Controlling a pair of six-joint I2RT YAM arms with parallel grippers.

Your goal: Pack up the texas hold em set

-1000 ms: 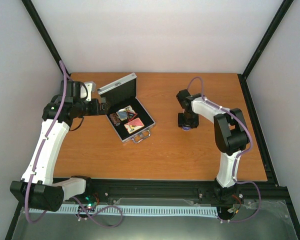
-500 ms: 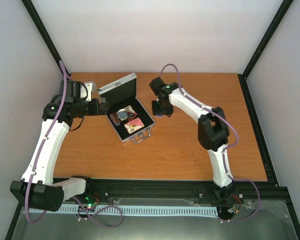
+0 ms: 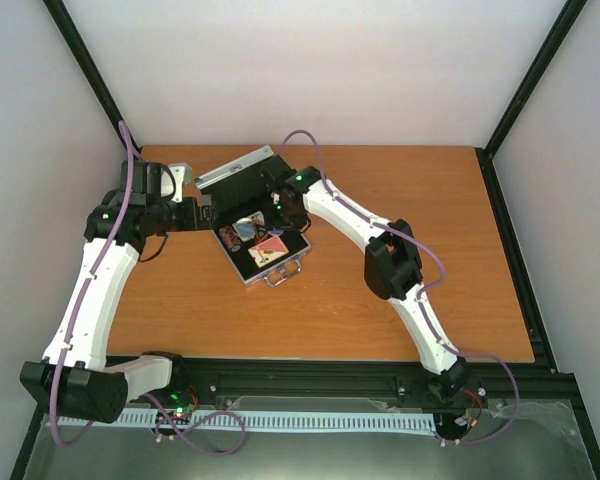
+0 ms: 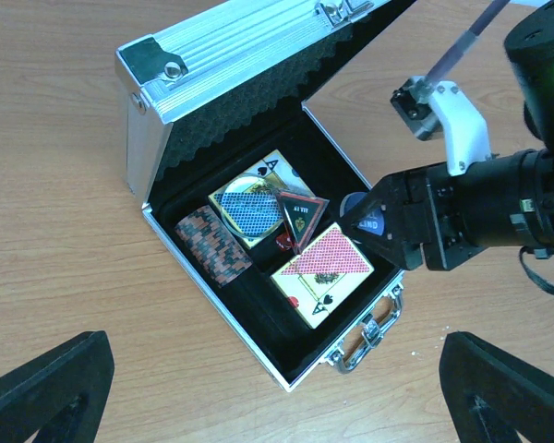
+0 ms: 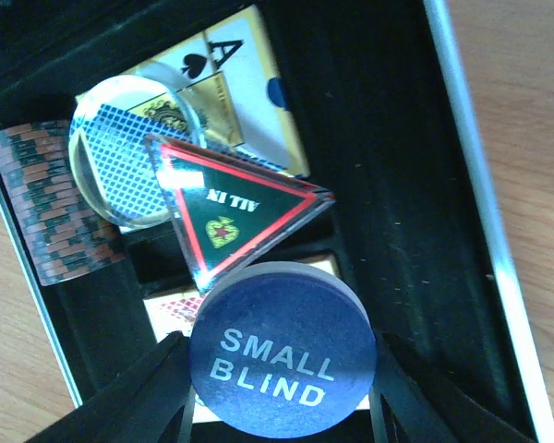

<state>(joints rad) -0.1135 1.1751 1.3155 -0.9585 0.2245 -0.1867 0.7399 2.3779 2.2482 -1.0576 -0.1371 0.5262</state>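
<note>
I should carry on carrying the blue disc (image 4: 371,221) with my right gripper, as it hangs inside the open case beside the red card pack's free top (image 4: 321,274), until it rests there.
The silver case (image 3: 280,268) lies open at the table's back left, lid (image 4: 240,46) raised. Its black lining holds a red card pack (image 4: 321,272), a blue-yellow pack (image 4: 249,203), a dark chip stack (image 4: 212,247), red dice (image 4: 282,243), a clear disc (image 5: 129,175) and a triangular "ALL IN" token (image 5: 235,208). My right gripper (image 5: 282,369) hangs over the case's right side, shut on a blue "SMALL BLIND" disc (image 5: 282,360), also seen in the left wrist view (image 4: 369,221). My left gripper (image 4: 277,397) is open, off the case's left corner (image 3: 205,212).
The case handle (image 4: 369,337) sticks out toward the table's front. The right arm (image 3: 360,220) stretches diagonally across the table's middle. Black frame posts (image 3: 85,70) rise at the back corners, and white walls close in the sides.
The right arm has swung left from the table's right-middle to above the open case, carrying the blue disc. The left arm and the case have not moved.
</note>
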